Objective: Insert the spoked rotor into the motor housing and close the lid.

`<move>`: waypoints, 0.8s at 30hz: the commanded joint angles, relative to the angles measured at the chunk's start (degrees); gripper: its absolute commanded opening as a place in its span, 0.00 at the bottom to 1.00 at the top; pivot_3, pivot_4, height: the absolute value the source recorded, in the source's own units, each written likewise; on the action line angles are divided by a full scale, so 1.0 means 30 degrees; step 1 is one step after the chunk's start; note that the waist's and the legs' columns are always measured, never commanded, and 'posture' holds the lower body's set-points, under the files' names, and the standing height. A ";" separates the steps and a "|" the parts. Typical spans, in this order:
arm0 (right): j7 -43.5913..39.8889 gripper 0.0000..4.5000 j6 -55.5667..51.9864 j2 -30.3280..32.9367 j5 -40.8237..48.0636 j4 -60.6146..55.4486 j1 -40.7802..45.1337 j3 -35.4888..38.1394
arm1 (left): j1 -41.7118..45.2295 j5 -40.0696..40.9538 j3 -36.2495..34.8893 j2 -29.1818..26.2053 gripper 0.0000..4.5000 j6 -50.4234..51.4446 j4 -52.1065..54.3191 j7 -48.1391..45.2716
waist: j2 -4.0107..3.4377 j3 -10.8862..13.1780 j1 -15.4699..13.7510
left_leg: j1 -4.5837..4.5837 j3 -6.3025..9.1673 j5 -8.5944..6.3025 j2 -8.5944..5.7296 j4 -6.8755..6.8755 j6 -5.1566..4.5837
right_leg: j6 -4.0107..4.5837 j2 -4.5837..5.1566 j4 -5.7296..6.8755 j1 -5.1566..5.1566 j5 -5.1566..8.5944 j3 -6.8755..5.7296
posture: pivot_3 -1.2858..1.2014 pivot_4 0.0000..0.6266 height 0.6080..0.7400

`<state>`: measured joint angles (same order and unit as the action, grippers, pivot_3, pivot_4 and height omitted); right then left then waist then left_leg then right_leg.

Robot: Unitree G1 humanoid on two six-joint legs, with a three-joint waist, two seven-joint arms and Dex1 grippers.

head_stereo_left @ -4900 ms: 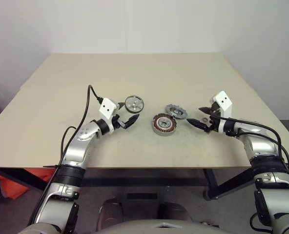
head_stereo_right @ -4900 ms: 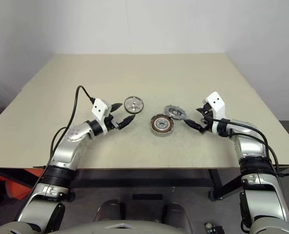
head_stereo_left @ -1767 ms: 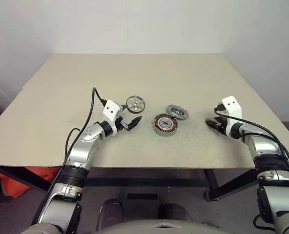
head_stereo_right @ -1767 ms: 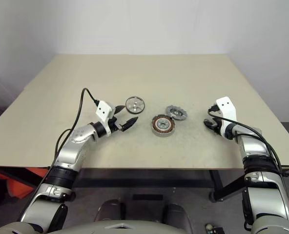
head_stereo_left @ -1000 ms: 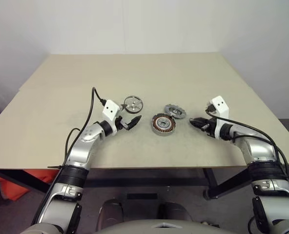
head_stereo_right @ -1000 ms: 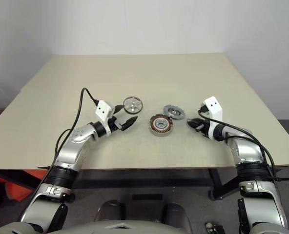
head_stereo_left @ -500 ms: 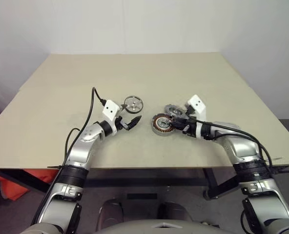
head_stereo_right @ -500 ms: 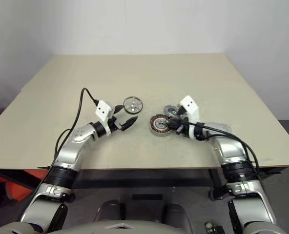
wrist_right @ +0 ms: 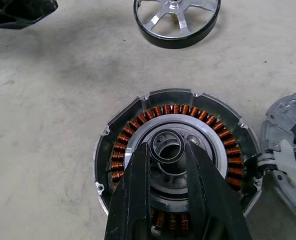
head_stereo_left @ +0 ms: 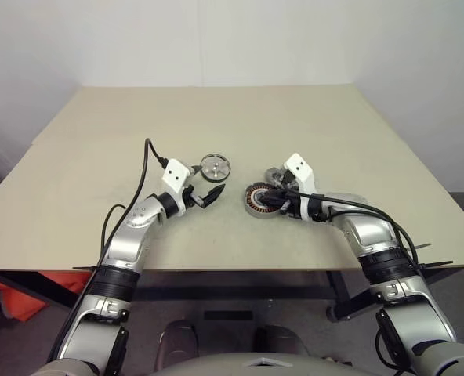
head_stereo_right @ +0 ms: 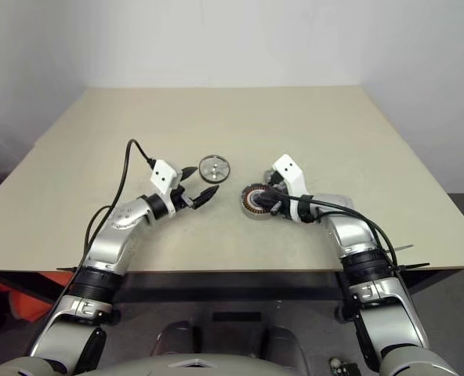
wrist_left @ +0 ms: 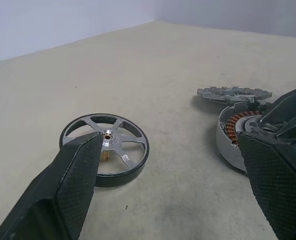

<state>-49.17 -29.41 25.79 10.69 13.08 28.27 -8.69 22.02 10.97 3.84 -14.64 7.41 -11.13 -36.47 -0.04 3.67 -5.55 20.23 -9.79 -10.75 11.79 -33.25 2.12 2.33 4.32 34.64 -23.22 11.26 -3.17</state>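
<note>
The small metal ring sits right at the motor housing's centre hole (wrist_right: 174,167). Next, my right gripper opens, closes its fingers and pushes down on the ring's top (wrist_right: 167,145).
The spoked rotor (head_stereo_left: 215,166) lies flat on the table, a shiny silver wheel just beyond my left gripper (head_stereo_left: 207,182). That gripper is open and level, with nothing between its fingers (wrist_left: 68,185). The motor housing (wrist_right: 138,125), a silver-grey ring with copper windings, sits at mid-table. My right gripper (head_stereo_left: 270,202) points down over its pale centre and is shut on a small metal ring (wrist_right: 166,135). The lid (wrist_right: 294,145), a grey notched disc, lies beside the housing and is partly hidden behind my right hand in the eye views.
All the parts rest on a beige table (head_stereo_left: 216,117); its front edge runs just below both forearms. A black cable (head_stereo_left: 144,168) loops up from my left wrist.
My right gripper has swung left from the table's right side to directly over the motor housing, still carrying the small ring. The left arm and the parts have stayed put.
</note>
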 commanded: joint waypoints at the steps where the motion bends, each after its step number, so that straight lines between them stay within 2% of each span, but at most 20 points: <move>1: -0.0091 0.15 0.0508 0.0136 -0.0119 0.0001 0.0273 0.0100 | 0.0289 0.0116 -0.0324 -0.0175 1.00 -0.0175 0.0554 0.0065 | 0.0000 0.0000 0.0001 | 0.0000 0.0000 0.0000 0.0000 -0.0001 0.0000 | 0.0000 0.0000 0.0000 0.0000 0.0000 0.0000 | 0.52 0.00 1.00; 8: -0.0168 0.15 0.0698 0.0460 -0.0272 0.0125 0.0156 0.0285 | 0.0201 0.0066 -0.0232 -0.0151 1.00 -0.0160 0.0720 0.0103 | 0.0000 0.0000 0.0001 | -0.0001 -0.0001 0.0000 -0.0001 0.0000 0.0000 | 0.0000 0.0000 0.0000 0.0002 0.0000 0.0002 | 0.52 0.00 1.00; 19: -0.0290 0.99 0.1097 0.0536 -0.0134 -0.0195 0.0150 0.0414 | 0.0184 0.0032 -0.0174 -0.0134 1.00 -0.0144 0.0722 0.0193 | 0.0001 0.0000 -0.0015 | -0.0009 0.0000 0.0000 -0.0001 -0.0006 0.0000 | 0.0000 0.0002 0.0004 0.0012 0.0000 0.0003 | 0.52 0.00 1.00; 24: -0.0365 0.99 0.1035 0.0335 0.0194 -0.0348 0.0318 0.0545 | 0.0269 0.0020 -0.0188 -0.0161 1.00 -0.0181 0.0578 0.0193 | 0.0001 0.0000 -0.0001 | -0.0010 0.0000 0.0000 0.0000 -0.0003 0.0000 | 0.0001 -0.0001 0.0002 0.0009 0.0000 0.0003 | 0.52 0.00 1.00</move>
<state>-50.02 -26.46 26.90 10.31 13.74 28.08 -8.11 21.96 10.93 3.91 -14.72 7.41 -10.80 -35.97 -0.03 3.67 -5.56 20.20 -9.79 -10.75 11.79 -33.26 2.11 2.33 4.32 34.65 -23.19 11.26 -3.16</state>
